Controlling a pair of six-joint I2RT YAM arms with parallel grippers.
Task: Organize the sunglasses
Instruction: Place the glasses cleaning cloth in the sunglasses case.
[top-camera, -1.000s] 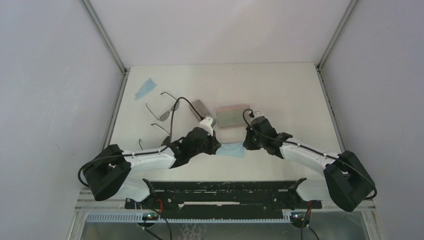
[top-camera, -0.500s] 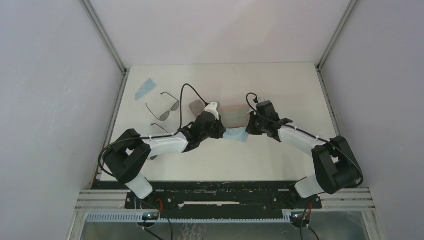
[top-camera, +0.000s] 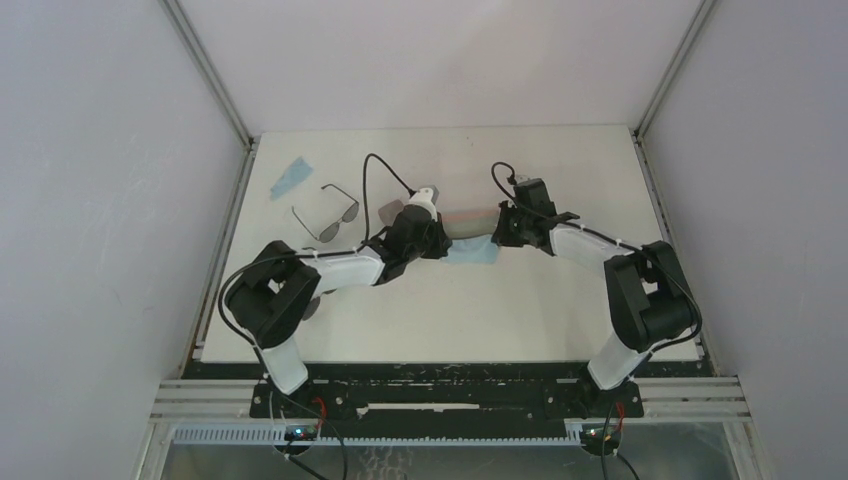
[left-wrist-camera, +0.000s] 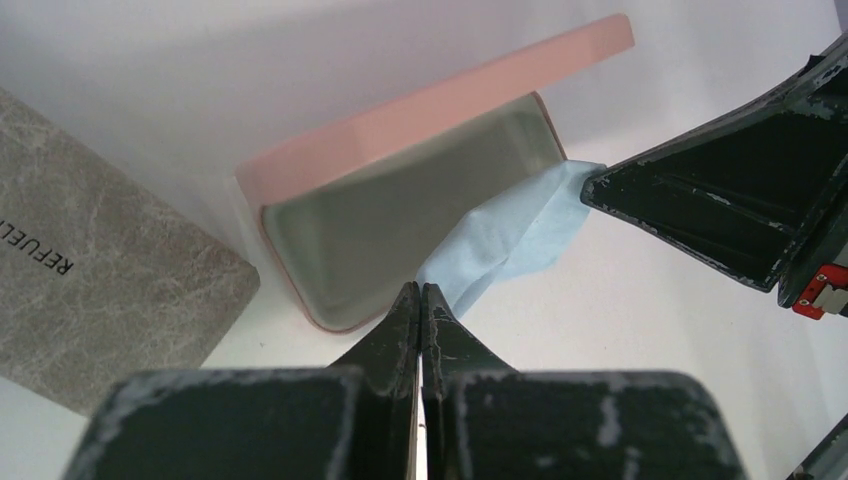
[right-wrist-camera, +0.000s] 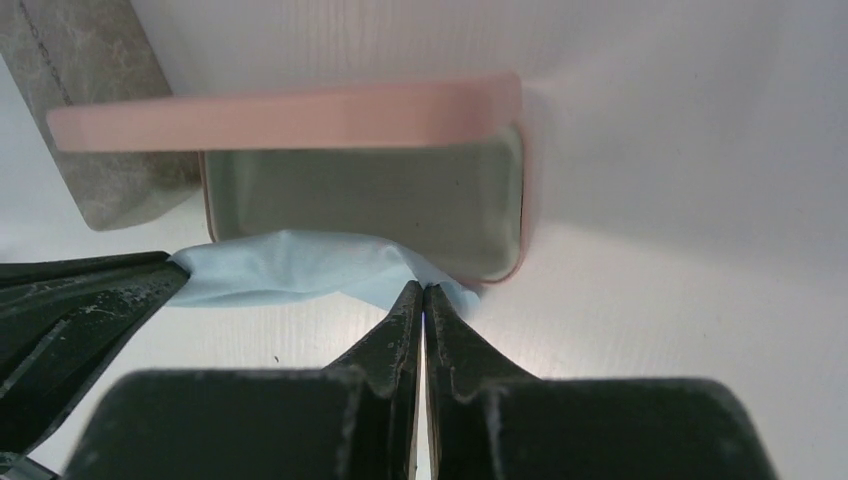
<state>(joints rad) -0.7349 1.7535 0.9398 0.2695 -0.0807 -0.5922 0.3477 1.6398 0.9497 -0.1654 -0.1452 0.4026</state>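
Note:
The light blue cloth (top-camera: 470, 251) is stretched along the open pink case's front edge, so the robot's right gripper keeps going toward the grey inside (top-camera: 472, 229) and lets go of the cloth there.
One pair of sunglasses (top-camera: 328, 218) with thin black frames lies open on the table, left of both grippers. The other pair I cannot make out. A light blue cloth (top-camera: 472, 251) hangs stretched between my two grippers at the front edge of the open pink case (top-camera: 470, 216). My left gripper (top-camera: 443, 245) (left-wrist-camera: 421, 290) is shut on the cloth's (left-wrist-camera: 520, 232) left corner. My right gripper (top-camera: 497, 240) (right-wrist-camera: 423, 290) is shut on the cloth's (right-wrist-camera: 290, 265) right corner, just in front of the case's grey inside (right-wrist-camera: 370, 195).
A grey-brown case (top-camera: 392, 212) (left-wrist-camera: 90, 280) lies closed just left of the pink one. A second blue cloth (top-camera: 291, 176) lies at the far left of the table. The pink lid (right-wrist-camera: 290, 120) stands up behind the case's tray.
Both arms have reached away from their bases, carrying the cloth from the near middle of the table up to the front of the pink case. Both grippers stay shut on it.

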